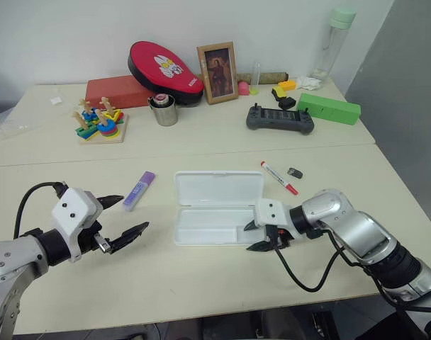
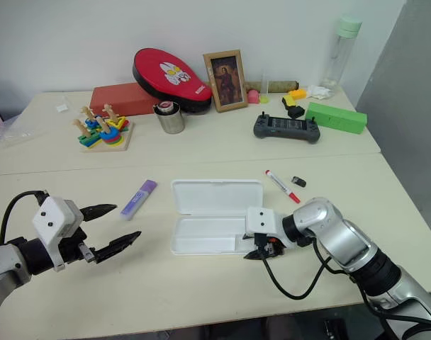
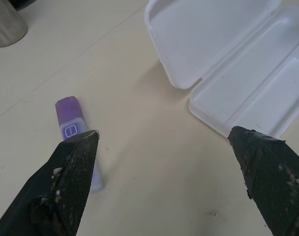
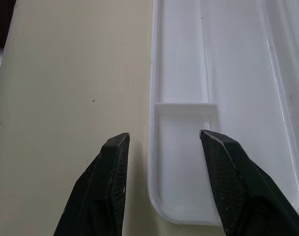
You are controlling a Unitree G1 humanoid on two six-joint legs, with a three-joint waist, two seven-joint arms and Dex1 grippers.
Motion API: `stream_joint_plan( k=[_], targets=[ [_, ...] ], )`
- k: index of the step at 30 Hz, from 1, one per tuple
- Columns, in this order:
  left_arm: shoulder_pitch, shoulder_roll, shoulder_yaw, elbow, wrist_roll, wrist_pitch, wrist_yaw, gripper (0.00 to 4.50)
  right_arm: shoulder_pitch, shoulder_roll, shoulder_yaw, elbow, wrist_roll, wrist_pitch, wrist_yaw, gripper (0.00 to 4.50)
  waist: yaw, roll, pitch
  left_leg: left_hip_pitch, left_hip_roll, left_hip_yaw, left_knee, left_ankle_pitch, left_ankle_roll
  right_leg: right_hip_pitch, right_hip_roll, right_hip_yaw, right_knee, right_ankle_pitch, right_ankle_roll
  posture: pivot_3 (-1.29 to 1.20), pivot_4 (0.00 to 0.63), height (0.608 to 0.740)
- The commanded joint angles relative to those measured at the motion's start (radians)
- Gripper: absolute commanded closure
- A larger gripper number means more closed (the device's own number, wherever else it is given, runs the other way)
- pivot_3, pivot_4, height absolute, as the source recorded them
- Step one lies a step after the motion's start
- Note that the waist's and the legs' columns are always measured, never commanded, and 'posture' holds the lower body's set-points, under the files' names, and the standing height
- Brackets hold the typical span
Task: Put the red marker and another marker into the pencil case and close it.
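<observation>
The tray's long back compartment (image 1: 212, 216) is one undivided space, so the red marker (image 1: 279, 178) should rest flat along the compartment when I lower the marker in.
The white pencil case (image 1: 219, 190) lies open at the table's middle, lid flat behind its empty tray (image 4: 238, 73). The red marker (image 1: 279, 178) lies on the table just right of the lid. The purple marker (image 1: 139, 190) lies left of the case and shows again as a stubby highlighter (image 3: 71, 123) beside one finger of my left gripper (image 1: 134, 214). That gripper hangs open and empty, left of the case (image 3: 228, 64). My right gripper (image 1: 249, 237) is open at the tray's right front corner. Its fingertips (image 4: 115, 147) straddle the rim without touching it.
A small black object (image 1: 295, 173) lies right of the red marker. Across the back stand a stacking toy (image 1: 101, 124), metal cup (image 1: 164, 111), red box (image 1: 116, 91), red pouch (image 1: 164, 64), picture frame (image 1: 217, 72), game controller (image 1: 280, 118), green box (image 1: 328, 108) and bottle (image 1: 332, 39).
</observation>
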Motion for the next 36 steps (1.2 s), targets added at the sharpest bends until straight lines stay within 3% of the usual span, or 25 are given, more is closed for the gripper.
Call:
stream_joint_plan(
  k=[1,6,10,14,16,23,36],
  targets=[
    [0.03,0.047,0.047,-0.06,-0.029,0.013,-0.06,0.0,-0.055,-0.009,-0.114,-0.046,0.111,0.044,0.036,2.1,0.0,0.0,0.0,0.0,0.0,0.0,0.0,0.0,0.0,0.0,0.0,0.0,0.0,0.0,0.0,0.0,0.15,0.74],
    [0.054,0.071,0.081,-0.09,-0.056,0.036,-0.103,0.0,-0.073,-0.044,-0.154,-0.061,0.173,0.085,0.06,2.1,0.001,0.0,0.0,0.0,0.0,0.0,0.0,0.0,0.0,0.0,0.0,0.0,0.0,0.0,0.0,0.0,0.15,0.74],
    [0.01,0.143,0.132,-0.15,-0.132,0.108,-0.142,0.0,-0.067,-0.138,-0.216,-0.012,0.158,0.058,0.06,2.1,0.006,0.0,0.001,-0.001,0.0,0.0,0.0,0.0,0.0,-0.001,0.0,-0.001,0.0,0.0,0.0,0.0,0.15,0.74],
    [-0.107,0.188,0.139,-0.195,-0.266,0.259,-0.054,0.0,-0.063,-0.176,-0.235,0.062,0.11,0.03,0.007,2.1,0.002,0.0,0.001,0.0,0.0,0.0,0.001,0.0,0.0,0.0,-0.001,0.0,0.0,0.0,0.001,0.0,0.15,0.74],
    [-0.176,0.2,0.137,-0.208,-0.331,0.308,-0.016,0.0,-0.077,-0.172,-0.239,0.121,0.077,0.013,-0.031,2.1,0.0,0.0,0.002,0.0,0.0,0.0,0.001,0.0,0.0,0.001,0.0,0.0,0.0,0.0,0.001,0.0,0.15,0.74],
    [-0.267,0.293,0.132,-0.231,-0.352,0.338,-0.036,0.0,-0.118,-0.116,-0.229,0.263,0.008,-0.027,-0.13,2.1,-0.012,0.001,0.002,-0.001,0.0,0.001,0.0,0.0,0.0,-0.002,0.0,0.002,0.0,0.001,-0.002,0.0,0.15,0.74],
    [-0.296,0.338,0.092,-0.211,-0.269,0.309,-0.043,0.0,-0.164,0.04,-0.221,0.479,-0.088,-0.068,-0.294,2.1,-0.012,0.001,0.003,-0.001,0.0,0.001,0.0,0.0,0.0,-0.003,0.001,0.002,0.0,0.002,-0.003,0.0,0.15,0.74]
  ],
)
